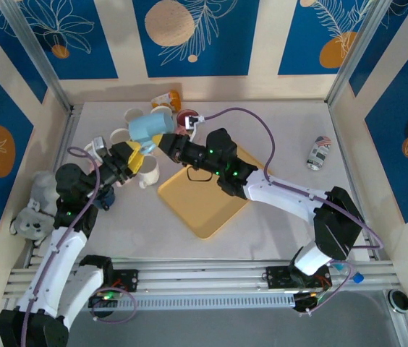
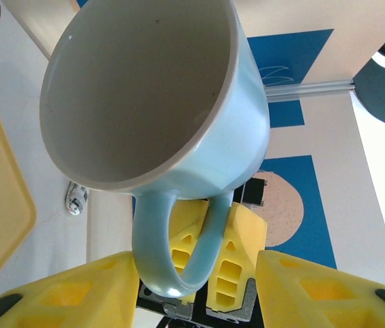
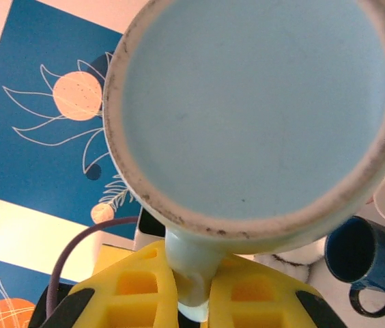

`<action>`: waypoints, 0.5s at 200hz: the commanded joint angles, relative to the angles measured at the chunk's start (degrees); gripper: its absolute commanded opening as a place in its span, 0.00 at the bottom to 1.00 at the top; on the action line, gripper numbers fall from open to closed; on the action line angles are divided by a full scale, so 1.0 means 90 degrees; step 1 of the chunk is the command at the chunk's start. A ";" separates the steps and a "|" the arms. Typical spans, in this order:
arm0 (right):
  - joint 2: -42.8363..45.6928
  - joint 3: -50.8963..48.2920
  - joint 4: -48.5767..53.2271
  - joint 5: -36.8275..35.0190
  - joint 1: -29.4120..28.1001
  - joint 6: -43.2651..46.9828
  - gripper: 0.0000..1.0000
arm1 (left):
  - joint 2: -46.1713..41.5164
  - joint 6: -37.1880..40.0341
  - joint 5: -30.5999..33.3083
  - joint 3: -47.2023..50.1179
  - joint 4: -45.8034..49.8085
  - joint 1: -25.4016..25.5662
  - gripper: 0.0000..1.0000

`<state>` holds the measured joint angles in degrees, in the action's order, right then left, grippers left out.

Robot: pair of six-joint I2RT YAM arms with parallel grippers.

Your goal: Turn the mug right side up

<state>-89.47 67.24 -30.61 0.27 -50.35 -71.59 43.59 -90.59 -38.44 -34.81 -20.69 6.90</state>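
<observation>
The light blue mug (image 1: 145,127) is hanging on its side in my right gripper. Next, I hand its handle (image 2: 173,281) over to my left gripper so that the mug can be set upright.
A light blue mug (image 1: 150,129) hangs in the air over the back left of the table, tipped on its side. My right gripper (image 1: 163,142) is shut on its handle (image 3: 192,273), and the right wrist view looks at the mug's flat base (image 3: 257,102). My left gripper (image 1: 136,153) sits close on the other side. In the left wrist view the mug's open mouth (image 2: 138,89) faces the camera. The handle loop (image 2: 168,256) hangs between the left gripper's (image 2: 196,277) spread yellow fingers (image 2: 76,294). The jaws are open, with a gap on the right side.
A yellow tray (image 1: 204,199) lies mid-table under the right arm. White mugs (image 1: 148,173) and a dark blue mug (image 1: 105,199) crowd the left side beneath the grippers. A plush toy (image 1: 34,210) sits at the left wall, a can (image 1: 320,152) at the right.
</observation>
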 commanded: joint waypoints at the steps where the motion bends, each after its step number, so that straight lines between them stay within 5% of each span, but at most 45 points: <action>1: 0.0136 -0.0010 -0.1063 0.0143 -0.0001 -0.0180 0.00 | -0.0102 -0.0173 0.0222 0.0097 -0.0521 0.0101 0.47; 100: -0.0194 -0.0076 -0.1486 0.0442 -0.0050 -0.0314 0.00 | 0.0556 -0.0478 0.0539 -0.0173 -0.1549 0.0309 0.31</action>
<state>-91.79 66.59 -38.04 2.42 -50.35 -75.13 48.62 -94.98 -35.40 -34.22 -28.49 8.93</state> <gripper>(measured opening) 0.121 0.334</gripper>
